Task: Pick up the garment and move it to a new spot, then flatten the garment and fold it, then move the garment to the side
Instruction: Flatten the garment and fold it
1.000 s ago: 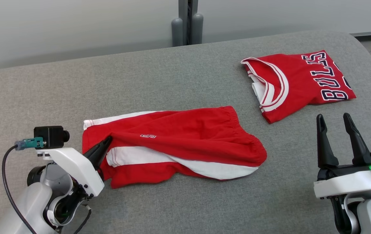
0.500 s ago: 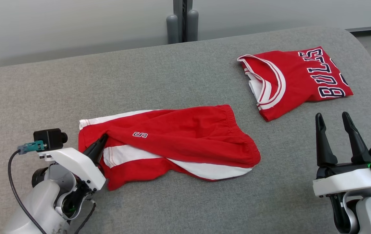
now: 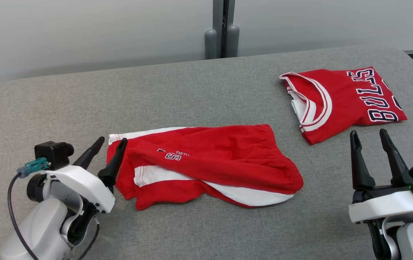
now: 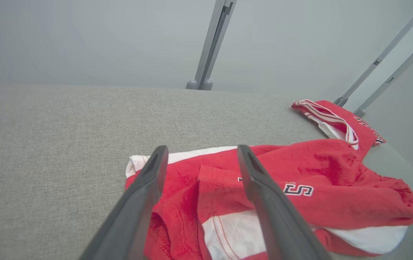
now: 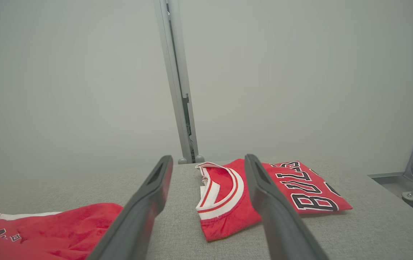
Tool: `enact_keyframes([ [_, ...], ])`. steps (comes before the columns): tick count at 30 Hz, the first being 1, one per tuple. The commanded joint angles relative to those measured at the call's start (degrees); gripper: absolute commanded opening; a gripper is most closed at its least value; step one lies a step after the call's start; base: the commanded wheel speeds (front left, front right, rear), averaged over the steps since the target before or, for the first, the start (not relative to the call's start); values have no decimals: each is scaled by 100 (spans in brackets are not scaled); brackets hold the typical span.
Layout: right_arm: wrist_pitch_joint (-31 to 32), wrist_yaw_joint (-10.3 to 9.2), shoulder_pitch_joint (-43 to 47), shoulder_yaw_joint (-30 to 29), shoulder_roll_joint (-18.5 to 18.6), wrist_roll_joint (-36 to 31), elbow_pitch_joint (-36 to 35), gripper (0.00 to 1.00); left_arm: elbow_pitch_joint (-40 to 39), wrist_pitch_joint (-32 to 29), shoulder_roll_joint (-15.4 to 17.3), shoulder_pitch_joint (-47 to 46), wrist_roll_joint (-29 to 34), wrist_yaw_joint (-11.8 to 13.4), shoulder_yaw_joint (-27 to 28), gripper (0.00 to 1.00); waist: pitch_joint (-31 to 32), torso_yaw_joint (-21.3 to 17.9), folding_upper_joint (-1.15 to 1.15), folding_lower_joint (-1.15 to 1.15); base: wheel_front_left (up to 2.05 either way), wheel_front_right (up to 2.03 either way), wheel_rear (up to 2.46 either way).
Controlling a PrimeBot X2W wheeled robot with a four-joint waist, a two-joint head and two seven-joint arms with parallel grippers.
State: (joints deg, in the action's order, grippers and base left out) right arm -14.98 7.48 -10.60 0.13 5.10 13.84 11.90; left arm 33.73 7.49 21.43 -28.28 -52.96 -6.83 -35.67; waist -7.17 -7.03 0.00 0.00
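Observation:
I expect the red shorts to unfold and show the rest when I pull the white stripe (image 3: 157, 174), because a fold cuts off the lettering (image 3: 173, 155).
The garment (image 3: 220, 155) is a pair of red shorts with white side stripes, lying crumpled across the middle of the grey padded table (image 3: 177, 90). My left gripper (image 3: 112, 141) is open at the garment's left end, and its right finger sits against the cloth edge. In the left wrist view the left gripper (image 4: 202, 148) straddles the left corner of the garment (image 4: 329, 169) without pinching it. My right gripper (image 3: 368, 133) stands open and empty at the lower right, clear of the cloth. In the right wrist view the right gripper (image 5: 208, 158) has the garment (image 5: 65, 224) at its lower left.
A folded red Bulls jersey (image 3: 343, 97) lies at the table's back right, just beyond my right gripper, and the jersey (image 5: 307, 187) also shows in the right wrist view. A grey post (image 3: 222, 32) stands behind the table's far edge. The table rounds off at the right.
My left gripper was shut on the garment's left edge and has now opened and let it go. The head camera has shifted, so the whole picture sits lower and further right.

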Motion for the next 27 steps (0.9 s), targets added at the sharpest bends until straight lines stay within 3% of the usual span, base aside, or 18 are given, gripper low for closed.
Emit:
enact_keyframes([
  [1, -24, 4, 56, -25, 27, 13, -37, 100, -107, 128, 91, 102, 75, 87, 34, 100, 77, 73, 0, 0, 0, 0, 0],
  [5, -24, 3, 145, -10, 18, 13, -80, 100, -600, 459, 336, 268, 316, 423, 141, 100, 204, 206, 0, 0, 0, 0, 0],
  [10, -24, 4, 198, 9, -3, -4, -120, 100, -1553, 685, 601, 719, 587, 1033, 448, 100, 315, 323, 0, 0, 0, 0, 0],
  [16, -24, 3, 373, -132, -38, -33, -219, 100, -2551, 769, 681, 1516, 898, 1580, 925, 100, 366, 468, 0, 0, 0, 0, 0],
  [21, -24, 4, 537, -221, -96, -40, -300, 100, -3069, 768, 334, 2136, 1289, 1764, 1348, 100, 355, 522, 0, 0, 0, 0, 0],
  [27, -24, 4, 720, -350, -135, -42, -351, 100, -3261, 768, -155, 2583, 1701, 1631, 1692, 100, 344, 548, 0, 0, 0, 0, 0],
])
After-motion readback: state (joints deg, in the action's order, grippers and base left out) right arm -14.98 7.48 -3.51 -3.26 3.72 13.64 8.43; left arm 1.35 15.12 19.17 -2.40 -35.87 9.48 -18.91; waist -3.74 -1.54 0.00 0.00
